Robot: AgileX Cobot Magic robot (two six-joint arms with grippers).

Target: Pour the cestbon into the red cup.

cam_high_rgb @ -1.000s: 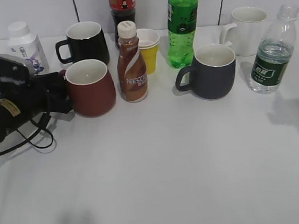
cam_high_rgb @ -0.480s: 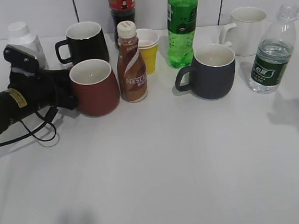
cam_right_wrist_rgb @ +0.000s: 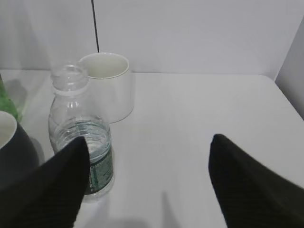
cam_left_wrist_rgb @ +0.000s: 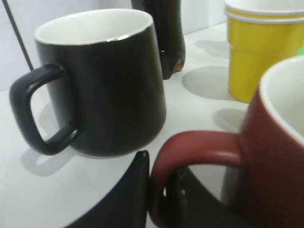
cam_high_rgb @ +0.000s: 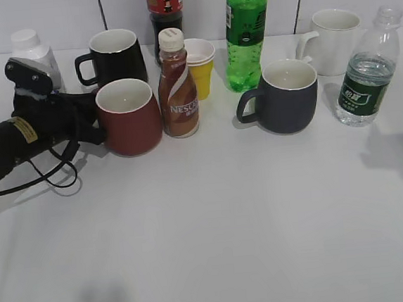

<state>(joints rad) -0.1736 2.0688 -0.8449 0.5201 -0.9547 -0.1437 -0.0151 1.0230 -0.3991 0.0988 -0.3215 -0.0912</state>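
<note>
I see the water (cam_high_rgb: 370,71) well below the cestbon's opening (cam_high_rgb: 389,13), so I expect the water to flow out in a stream when I tip the cestbon steeply.
The red cup (cam_high_rgb: 129,118) stands upright at the left of the table, white inside, its handle turned left. My left gripper (cam_high_rgb: 92,129) reaches in from the left and is shut on that handle (cam_left_wrist_rgb: 199,145): one black finger presses its outer side and the other sits inside the loop. In the left wrist view the cup (cam_left_wrist_rgb: 280,156) fills the right edge, with the left gripper (cam_left_wrist_rgb: 160,167) at the bottom. The cestbon (cam_high_rgb: 368,73), uncapped and partly full, stands at the far right. My right gripper (cam_right_wrist_rgb: 150,140) is open, with the cestbon (cam_right_wrist_rgb: 85,142) just beyond its left finger.
A black mug (cam_high_rgb: 115,56) stands right behind the red cup and a brown Nescafe bottle (cam_high_rgb: 177,86) touches its right side. Further right are yellow cups (cam_high_rgb: 201,66), a green soda bottle (cam_high_rgb: 246,30), a dark blue-grey mug (cam_high_rgb: 288,94) and a white mug (cam_high_rgb: 334,40).
My left gripper slid toward the red cup and closed on its handle. The cup shifted slightly right toward the Nescafe bottle. The right side looks unchanged.
</note>
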